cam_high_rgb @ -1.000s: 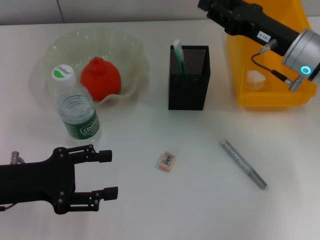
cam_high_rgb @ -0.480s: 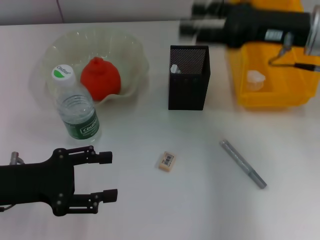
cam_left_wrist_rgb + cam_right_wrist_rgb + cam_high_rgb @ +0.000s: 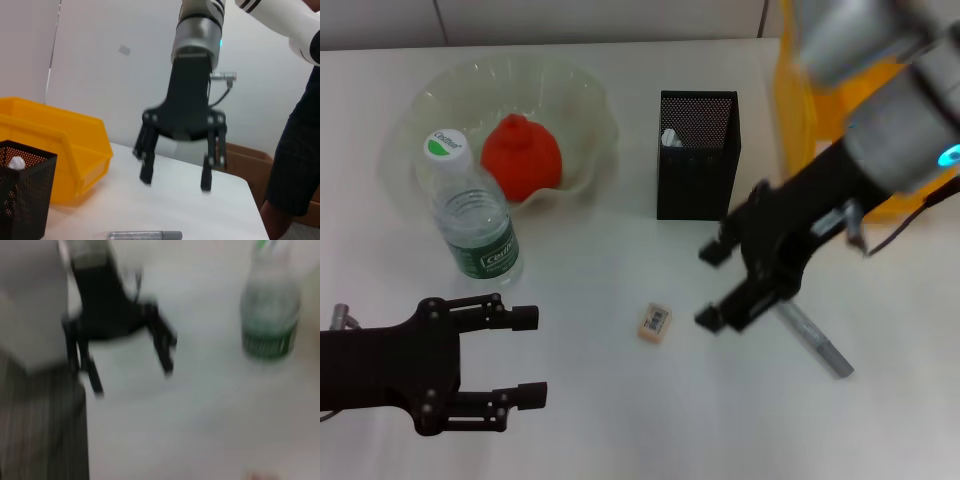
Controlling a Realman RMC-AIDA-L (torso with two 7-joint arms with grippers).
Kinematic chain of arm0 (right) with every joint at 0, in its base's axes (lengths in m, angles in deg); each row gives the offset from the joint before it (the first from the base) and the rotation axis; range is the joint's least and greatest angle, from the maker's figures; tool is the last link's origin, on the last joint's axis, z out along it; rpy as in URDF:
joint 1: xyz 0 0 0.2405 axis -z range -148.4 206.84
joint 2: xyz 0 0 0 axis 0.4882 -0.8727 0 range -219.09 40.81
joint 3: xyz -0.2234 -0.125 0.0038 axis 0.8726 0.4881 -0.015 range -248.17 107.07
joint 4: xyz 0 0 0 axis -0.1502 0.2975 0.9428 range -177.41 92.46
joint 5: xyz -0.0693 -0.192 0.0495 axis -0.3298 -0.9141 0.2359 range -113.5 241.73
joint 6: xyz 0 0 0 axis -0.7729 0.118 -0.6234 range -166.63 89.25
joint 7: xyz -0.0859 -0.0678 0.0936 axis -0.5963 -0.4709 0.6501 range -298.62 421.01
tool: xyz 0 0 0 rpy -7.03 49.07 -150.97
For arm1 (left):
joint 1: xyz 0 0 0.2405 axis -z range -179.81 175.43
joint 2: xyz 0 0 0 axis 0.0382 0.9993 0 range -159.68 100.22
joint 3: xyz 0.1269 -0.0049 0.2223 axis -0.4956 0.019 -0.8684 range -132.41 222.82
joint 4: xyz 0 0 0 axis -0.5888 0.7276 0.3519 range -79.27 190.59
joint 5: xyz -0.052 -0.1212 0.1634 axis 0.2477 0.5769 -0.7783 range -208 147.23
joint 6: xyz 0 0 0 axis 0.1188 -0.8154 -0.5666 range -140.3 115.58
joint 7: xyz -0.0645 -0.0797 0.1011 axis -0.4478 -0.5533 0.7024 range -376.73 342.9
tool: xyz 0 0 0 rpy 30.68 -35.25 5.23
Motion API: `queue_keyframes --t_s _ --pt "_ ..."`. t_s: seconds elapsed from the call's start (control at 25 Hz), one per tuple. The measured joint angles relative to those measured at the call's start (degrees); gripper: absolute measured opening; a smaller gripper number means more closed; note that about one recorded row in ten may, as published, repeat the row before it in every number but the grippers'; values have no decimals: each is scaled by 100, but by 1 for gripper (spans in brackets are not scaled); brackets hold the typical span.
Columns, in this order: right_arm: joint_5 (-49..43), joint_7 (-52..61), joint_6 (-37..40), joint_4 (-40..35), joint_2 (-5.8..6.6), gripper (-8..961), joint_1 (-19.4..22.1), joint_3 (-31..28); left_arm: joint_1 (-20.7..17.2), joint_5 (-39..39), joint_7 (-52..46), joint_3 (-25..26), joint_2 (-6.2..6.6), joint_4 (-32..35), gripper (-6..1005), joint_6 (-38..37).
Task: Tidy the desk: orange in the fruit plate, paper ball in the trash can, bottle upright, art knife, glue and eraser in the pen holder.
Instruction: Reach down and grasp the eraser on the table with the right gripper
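The eraser (image 3: 655, 323) is apart from the art knife (image 3: 817, 341) and in front of my right gripper's open fingers. I should keep moving the fingers down until they are on both sides of the eraser.
The orange (image 3: 520, 155) lies in the clear fruit plate (image 3: 585, 100). Beside the plate, the bottle (image 3: 470, 215) stands upright. The glue's white cap (image 3: 670, 137) shows inside the black mesh pen holder (image 3: 698, 180). The eraser (image 3: 654, 322) lies on the table, with the grey art knife (image 3: 810, 335) to its right. My right gripper (image 3: 708, 286) hangs open between the two, over the knife's far end. At the table's lower left, my left gripper (image 3: 528, 356) is open and holds nothing. The paper ball is hidden.
The yellow bin (image 3: 790, 110) at the back right is largely covered by my right arm. The left wrist view shows the right gripper (image 3: 175, 175), the pen holder (image 3: 20, 195), the bin (image 3: 55, 145), a cardboard box (image 3: 240, 160) and a person (image 3: 295, 150) past the table edge.
My right arm has swung from above the bin and pen holder down to the table between eraser and knife. The glue has dropped lower into the holder. The left gripper barely shifted.
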Motion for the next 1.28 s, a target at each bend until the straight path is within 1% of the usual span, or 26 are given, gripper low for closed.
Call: queue_keyframes --t_s 0.16,0.24,0.32,0.6,0.8,0.92,1.28 --pt "-405 280 -267 106 -21 757 -268 949 1 -2 -39 16 1 13 785 -31" --pt "-486 430 -488 193 -22 758 -376 1332 7 -1 -45 17 -1 13 785 -31" --pt "-548 578 -769 283 -27 758 -474 1655 15 0 -49 17 -9 13 785 -32" --pt "-586 850 -1658 751 -42 757 -690 2449 33 0 -49 18 -26 13 785 -32" --pt "-556 1109 -2376 1047 -50 757 -728 2918 34 8 -49 17 -27 13 785 -32" --pt "-555 1301 -2641 1173 -51 757 -760 3207 44 21 -49 16 -27 13 785 -30" --pt "-540 1392 -2894 1332 -52 758 -755 3352 43 20 -47 16 -29 13 785 -18"
